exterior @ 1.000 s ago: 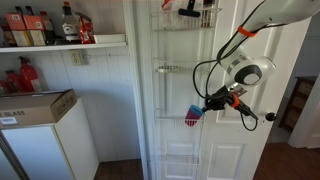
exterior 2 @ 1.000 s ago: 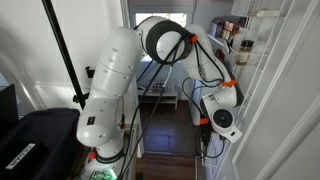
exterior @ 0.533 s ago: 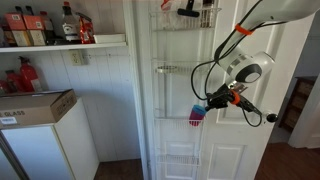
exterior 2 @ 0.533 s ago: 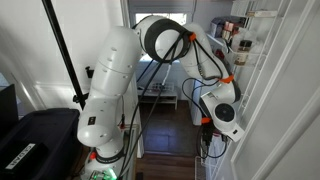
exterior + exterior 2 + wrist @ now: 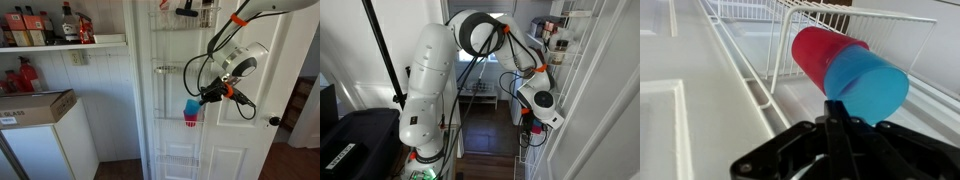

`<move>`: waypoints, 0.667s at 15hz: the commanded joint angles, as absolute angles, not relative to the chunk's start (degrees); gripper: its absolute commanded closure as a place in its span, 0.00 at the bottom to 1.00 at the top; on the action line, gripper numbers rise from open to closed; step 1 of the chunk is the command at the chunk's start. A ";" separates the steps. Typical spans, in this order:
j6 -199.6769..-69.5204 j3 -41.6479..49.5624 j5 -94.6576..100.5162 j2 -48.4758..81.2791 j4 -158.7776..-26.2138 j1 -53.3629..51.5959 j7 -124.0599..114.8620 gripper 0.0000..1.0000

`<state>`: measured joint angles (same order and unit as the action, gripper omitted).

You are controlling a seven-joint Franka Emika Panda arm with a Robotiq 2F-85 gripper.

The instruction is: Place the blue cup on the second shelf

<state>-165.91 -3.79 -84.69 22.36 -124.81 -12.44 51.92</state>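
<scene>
Next, I need to raise the blue cup (image 5: 192,107) out of the red cup, because it is below the second shelf (image 5: 178,69) and still partly inside the red cup.
My gripper (image 5: 203,98) is shut on the blue cup (image 5: 191,107), with a red cup (image 5: 190,121) stacked against its lower end. I hold the blue cup in front of the white door rack. The second shelf (image 5: 168,69), a shallow white wire basket, is above and slightly left of the cup. In the wrist view the blue cup (image 5: 868,84) is pinched at my fingers (image 5: 836,108), the red cup (image 5: 816,52) is beyond it, and a wire basket (image 5: 855,18) lies further on. In an exterior view the gripper (image 5: 528,124) is low beside the rack (image 5: 572,45).
The rack's top tier (image 5: 186,14) holds dark items. A lower wire tier (image 5: 180,158) sits near the floor. A white wall shelf (image 5: 62,43) carries bottles, and a cardboard box (image 5: 35,106) sits on a white cabinet. A door knob (image 5: 273,121) sticks out beside the arm.
My arm has risen and shifted left toward the rack, carrying the blue cup a little higher. The grip has not changed.
</scene>
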 commanded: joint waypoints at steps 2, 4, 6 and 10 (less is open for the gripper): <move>-166.34 -3.21 -82.17 20.44 -126.39 -13.31 48.28 1.00; -163.73 -2.65 -82.14 19.77 -127.18 -12.01 48.15 1.00; -161.77 -1.68 -82.68 18.98 -127.87 -10.62 49.34 1.00; -154.29 0.01 -83.63 15.33 -129.70 -6.68 53.00 1.00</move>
<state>-160.42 -0.93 -84.22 20.20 -126.52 -9.42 51.25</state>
